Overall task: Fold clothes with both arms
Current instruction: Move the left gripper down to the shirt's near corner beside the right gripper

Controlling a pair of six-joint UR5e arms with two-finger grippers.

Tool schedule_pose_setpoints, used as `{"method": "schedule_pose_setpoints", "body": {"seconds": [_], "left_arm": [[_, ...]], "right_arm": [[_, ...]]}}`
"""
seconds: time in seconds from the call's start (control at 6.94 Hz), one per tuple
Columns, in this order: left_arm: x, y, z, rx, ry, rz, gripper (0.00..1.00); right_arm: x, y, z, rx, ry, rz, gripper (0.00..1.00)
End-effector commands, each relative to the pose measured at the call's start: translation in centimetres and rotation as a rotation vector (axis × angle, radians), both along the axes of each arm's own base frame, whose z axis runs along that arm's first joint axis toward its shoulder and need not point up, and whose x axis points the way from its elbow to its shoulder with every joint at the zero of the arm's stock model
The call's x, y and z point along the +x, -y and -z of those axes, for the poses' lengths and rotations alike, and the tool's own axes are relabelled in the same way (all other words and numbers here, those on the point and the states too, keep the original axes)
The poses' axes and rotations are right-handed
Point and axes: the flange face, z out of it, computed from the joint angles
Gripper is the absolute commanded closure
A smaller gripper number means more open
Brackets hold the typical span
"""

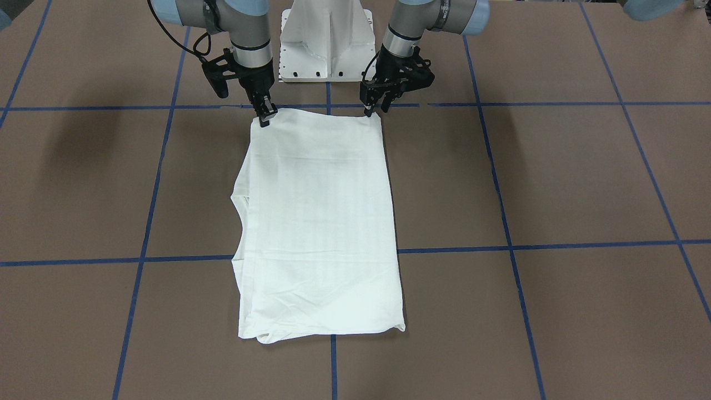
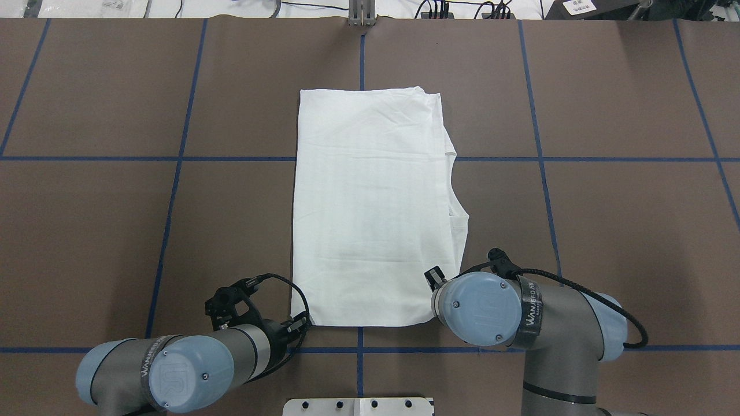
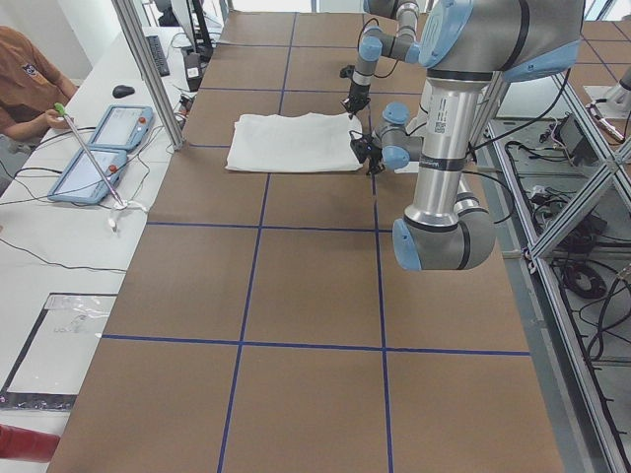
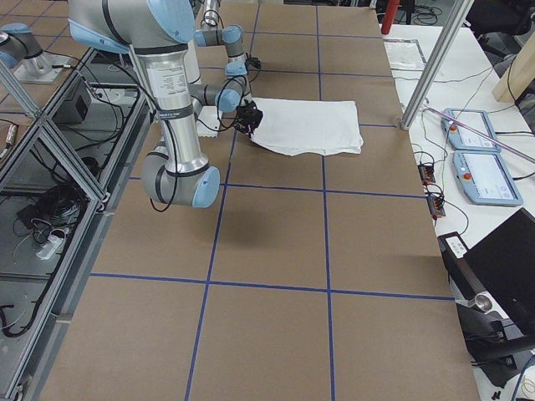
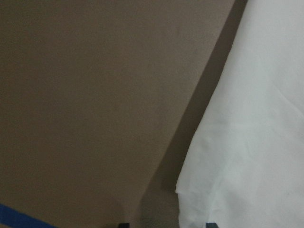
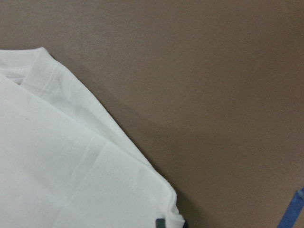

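The white T-shirt (image 1: pixel 320 216) is lying flat with its far edge loose (image 1: pixel 331 333). The whole shirt will slide toward me when I lift the near corners and pull them.
The white T-shirt (image 1: pixel 319 222) lies folded into a long rectangle in the middle of the table (image 2: pixel 370 208), flat, with a sleeve fold along one long side. No text block or neck label shows. My left gripper (image 1: pixel 376 110) is open at the shirt's near corner. The left wrist view shows that corner (image 5: pixel 256 118) between its two spread fingertips. My right gripper (image 1: pixel 266 118) stands at the other near corner with its fingers close together on the cloth. The right wrist view shows a fingertip (image 6: pixel 160 222) on the hem corner (image 6: pixel 61 166).
The white pedestal base (image 1: pixel 326 39) stands just behind the shirt's near edge. Blue tape lines (image 2: pixel 173 159) grid the brown table. In the exterior left view an operator (image 3: pixel 25 89) sits at a side bench with tablets (image 3: pixel 99 148) beyond an aluminium post (image 3: pixel 148 69).
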Motion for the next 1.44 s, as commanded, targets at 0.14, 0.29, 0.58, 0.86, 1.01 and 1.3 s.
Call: {"method": "schedule_pose_setpoints", "body": {"seconds": [0.14,0.29,0.58,0.86,1.01,1.3], "left_arm": [[0.0,0.1,0.3,0.004,-0.006,0.006,1.00],[0.0,0.3,1.0,0.014,-0.018,0.026,1.00],[-0.9,0.6,3.3,0.015,-0.065,0.040,1.00],[-2.2,0.4,4.4,0.018,-0.096,0.062,1.00],[-2.7,0.2,4.4,0.017,-0.099,0.063,1.00],[-4.9,-4.0,7.2,-0.055,-0.105,0.027,1.00]], "right_arm": [[0.0,0.0,0.0,0.000,0.000,0.000,1.00],[0.0,0.0,0.0,0.000,0.000,0.000,1.00],[0.2,0.0,0.2,0.001,0.004,-0.001,1.00],[1.0,-0.2,0.5,0.004,0.018,0.000,1.00],[1.5,-0.5,0.9,0.006,0.027,0.003,1.00],[5.3,-3.5,2.8,0.014,0.067,0.042,1.00]]}}
